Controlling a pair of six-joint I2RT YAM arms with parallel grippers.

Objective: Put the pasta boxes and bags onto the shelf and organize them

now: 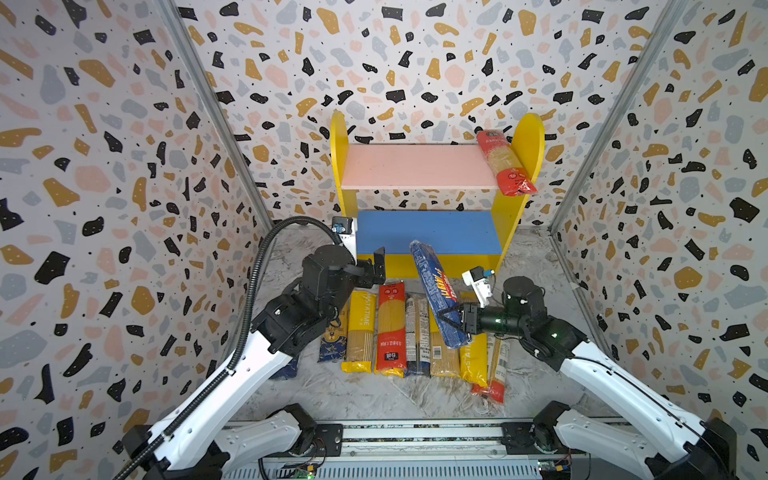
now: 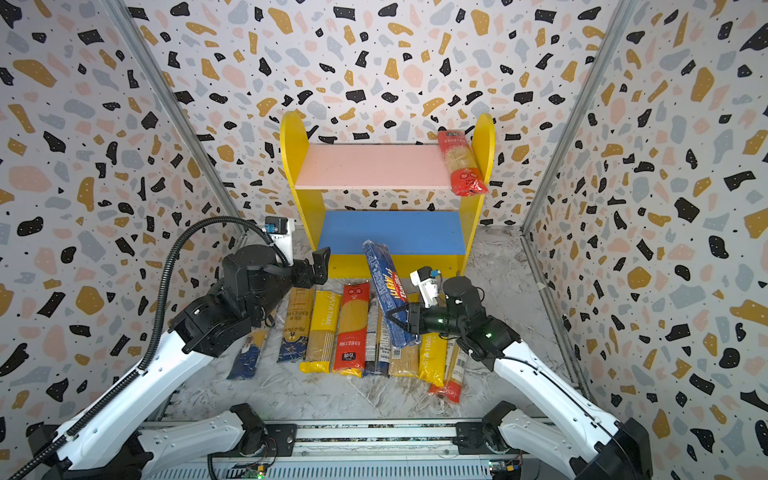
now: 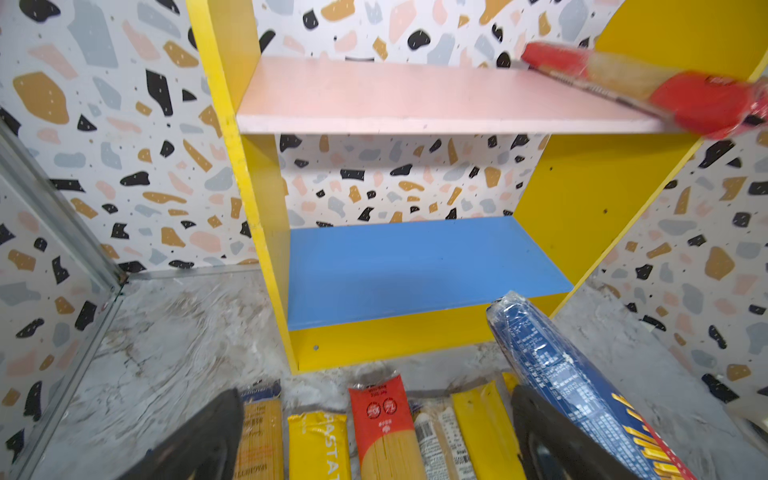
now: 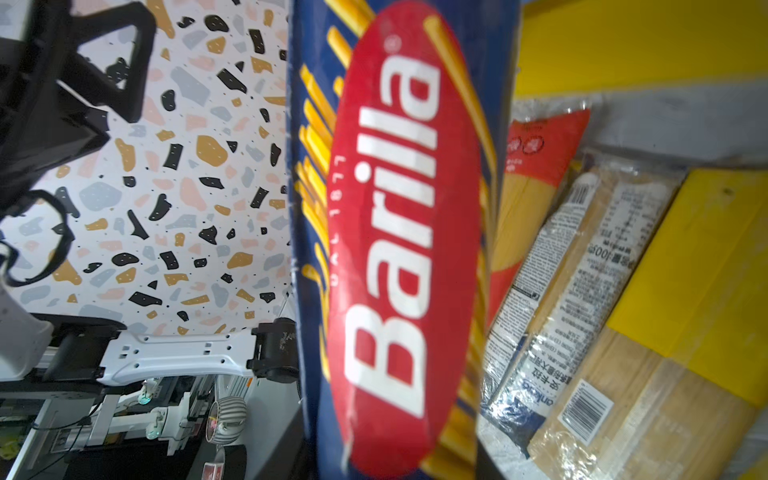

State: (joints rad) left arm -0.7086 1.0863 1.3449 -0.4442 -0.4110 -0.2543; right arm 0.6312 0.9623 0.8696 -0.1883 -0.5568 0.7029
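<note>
I should keep moving up with my right gripper and let go there, as the Barilla packet's far end (image 1: 417, 248) is toward the shelf and there is space free beside the pink board's red packet (image 1: 473, 166).
My right gripper (image 1: 451, 322) is shut on the near half of a dark blue Barilla packet (image 1: 434, 291), which is lifted and tilted, its far end by the front of the shelf's blue lower board (image 1: 428, 232). The right wrist view is filled by the same Barilla packet (image 4: 403, 232). One red packet (image 1: 505, 166) lies on the pink upper board (image 1: 415, 166), leaning on the shelf's (image 1: 528, 141) right yellow side. Several packets lie in a row on the floor, among them a yellow PASTATIME packet (image 1: 360, 328) and a red one (image 1: 390, 328). My left gripper (image 1: 376, 266) hangs open and empty above the row's middle, near the PASTATIME and red packets.
Terrazzo-patterned walls with metal corner posts (image 1: 232, 137) close in the left, back and right. The shelf stands against the back wall. A metal rail (image 1: 415, 436) carrying both arm bases runs along the front. The floor (image 1: 353, 395) is marbled grey.
</note>
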